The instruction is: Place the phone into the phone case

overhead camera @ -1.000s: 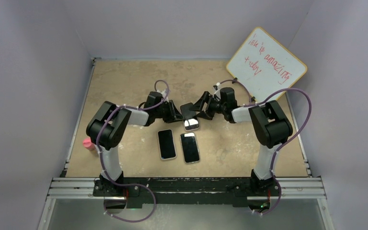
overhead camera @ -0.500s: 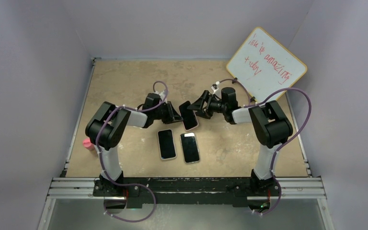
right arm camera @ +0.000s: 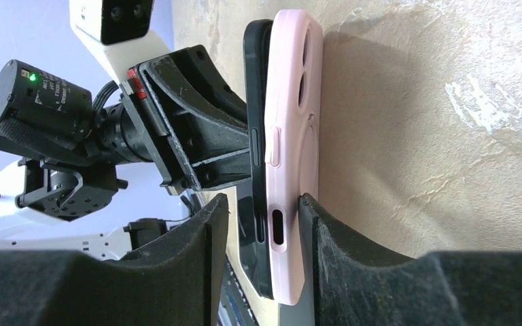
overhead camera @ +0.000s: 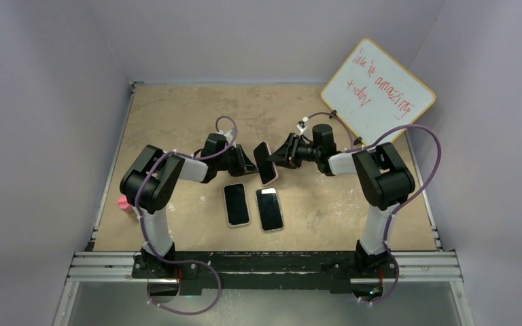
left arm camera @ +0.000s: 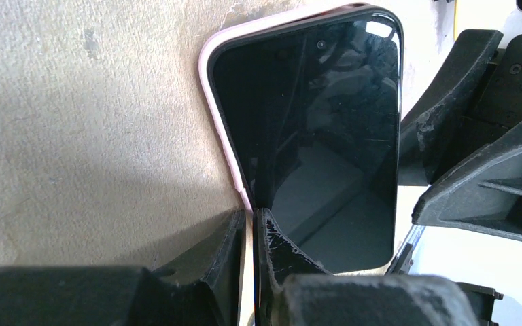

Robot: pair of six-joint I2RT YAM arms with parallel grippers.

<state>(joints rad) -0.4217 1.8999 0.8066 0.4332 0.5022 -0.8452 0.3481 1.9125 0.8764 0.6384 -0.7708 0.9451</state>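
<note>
The phone sticks up above the phone case's long rim (right arm camera: 267,145), so the robot's right gripper, already straddling both at the rim's slot (right arm camera: 278,227), should keep closing and squeeze them together.
A black phone (overhead camera: 265,163) in a pink phone case (left arm camera: 219,115) is tilted between both arms, its screen still facing largely up. In the right wrist view the phone (right arm camera: 257,102) sits partly out of the case (right arm camera: 296,102), with a gap at the far end. My left gripper (left arm camera: 253,221) is shut on the case's pink rim at one long side. From the other side, my right gripper (right arm camera: 264,202) straddles phone and case. One finger touches the case's back, and the other stands apart from the screen.
Two more phones (overhead camera: 236,204) (overhead camera: 269,209) lie flat side by side on the tan table (overhead camera: 177,115), just in front of the grippers. A whiteboard (overhead camera: 378,88) leans at the back right. A small pink bottle (overhead camera: 124,202) stands at the left edge.
The phone and case tilted further up at one long side. My left gripper pinched shut on the rim. My right gripper's jaws narrowed around the pair.
</note>
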